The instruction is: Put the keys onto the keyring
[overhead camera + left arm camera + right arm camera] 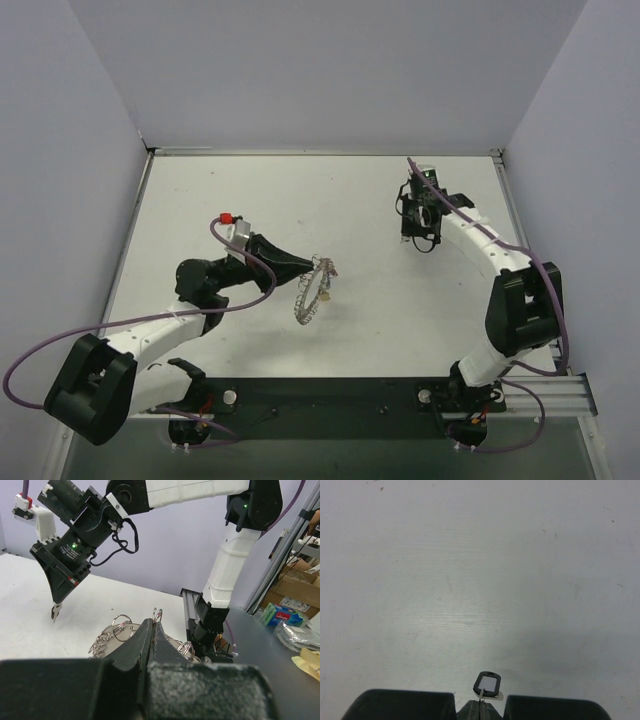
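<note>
The black-framed tag hangs low over clear table, so the robot's right gripper goes on toward the keyring and lets go of the tag on the open patch beside it.
My left gripper is shut on the rim of the keyring, a large silvery ring whose jagged edge is made of several small split rings, and holds it up on edge mid-table. In the left wrist view the jaws are pressed together on it, and small rings stick out on both sides. My right gripper is far right and shut on a thin wire loop carrying a small black-framed tag with a white window, which lies just above the white table. No coloured-headed keys show.
Grey walls close in the white table on three sides. A black strip and an aluminium rail run along the near edge by the arm bases. Cardboard boxes stand beyond the table in the left wrist view.
</note>
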